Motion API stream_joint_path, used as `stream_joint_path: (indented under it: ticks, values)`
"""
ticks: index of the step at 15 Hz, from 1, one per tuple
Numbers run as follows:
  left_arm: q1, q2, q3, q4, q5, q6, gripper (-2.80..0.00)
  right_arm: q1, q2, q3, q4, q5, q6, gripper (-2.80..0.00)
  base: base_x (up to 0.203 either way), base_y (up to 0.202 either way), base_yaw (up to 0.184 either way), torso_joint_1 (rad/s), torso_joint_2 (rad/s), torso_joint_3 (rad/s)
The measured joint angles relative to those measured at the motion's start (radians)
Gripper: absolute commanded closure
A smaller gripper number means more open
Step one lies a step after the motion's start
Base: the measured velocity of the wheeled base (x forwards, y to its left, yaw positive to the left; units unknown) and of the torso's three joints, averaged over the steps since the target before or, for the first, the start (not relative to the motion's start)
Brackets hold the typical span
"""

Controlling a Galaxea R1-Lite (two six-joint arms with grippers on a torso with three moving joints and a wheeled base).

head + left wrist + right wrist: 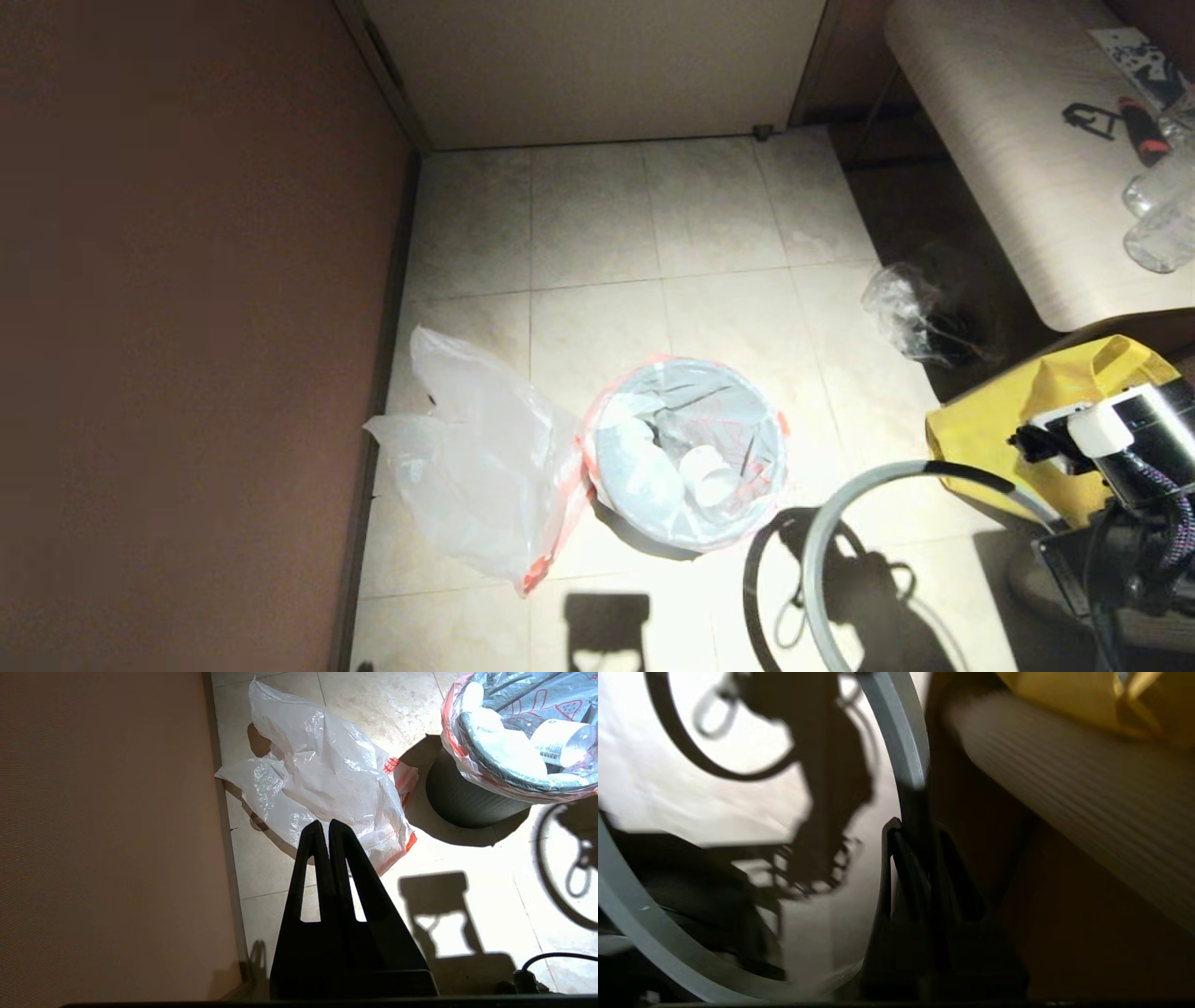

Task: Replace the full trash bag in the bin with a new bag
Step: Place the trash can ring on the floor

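Observation:
The grey hoop point(821, 558) is hanging over open floor point(879, 582), clear of the bin, so the robot's right gripper should go on lowering the hoop until it touches the floor and then let go of it.
The bin point(462, 802) stands on the tiled floor, lined with the full trash bag point(686, 448), whose red-orange edge folds over the top; white rubbish and a bottle fill it. The new bag point(485, 467) lies crumpled on the floor between the bin and the wall. My left gripper point(325, 826) hangs shut and empty in the air short of the near end of the new bag point(322, 774). The grey hoop rim point(810, 560) is off the bin, held in the air to its right. My right gripper point(1064, 532) is shut on the hoop point(896, 732).
A brown wall point(187, 327) runs along the left. A yellow tote point(1018, 420) sits right of the hoop, a small clear wrinkled bag point(910, 308) beyond it. A pale table point(1008, 140) with bottles point(1158, 215) fills the far right.

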Motion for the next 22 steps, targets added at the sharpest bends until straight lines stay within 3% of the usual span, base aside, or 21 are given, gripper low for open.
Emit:
stream_joint_path:
  ticks: [5,10,14,16,19,22]
  values:
    - [0.000,0.000,0.000,0.000,0.000,0.000,0.00,-0.128,0.157,0.056,-0.127,0.029,-0.055,0.00,0.000,0.000,0.000,0.000,0.00,0.000]
    - [0.000,0.000,0.000,0.000,0.000,0.000,0.00,-0.208,0.542,0.019,-0.477,0.065,-0.136,0.00,0.000,0.000,0.000,0.000,0.00,0.000]
    - [0.000,0.000,0.000,0.000,0.000,0.000,0.00,-0.292,0.840,-0.192,-0.689,0.151,-0.199,0.00,0.000,0.000,0.000,0.000,0.00,0.000]
    - [0.000,0.000,0.000,0.000,0.000,0.000,0.00,-0.339,0.966,-0.318,-0.701,0.183,-0.242,0.00,0.000,0.000,0.000,0.000,0.00,0.000]
    - [0.000,0.000,0.000,0.000,0.000,0.000,0.00,-0.399,1.120,-0.480,-0.706,0.300,-0.321,0.00,0.000,0.000,0.000,0.000,0.00,0.000]
    - [0.000,0.000,0.000,0.000,0.000,0.000,0.00,-0.413,1.227,-0.597,-0.664,0.333,-0.349,0.00,0.000,0.000,0.000,0.000,0.00,0.000]
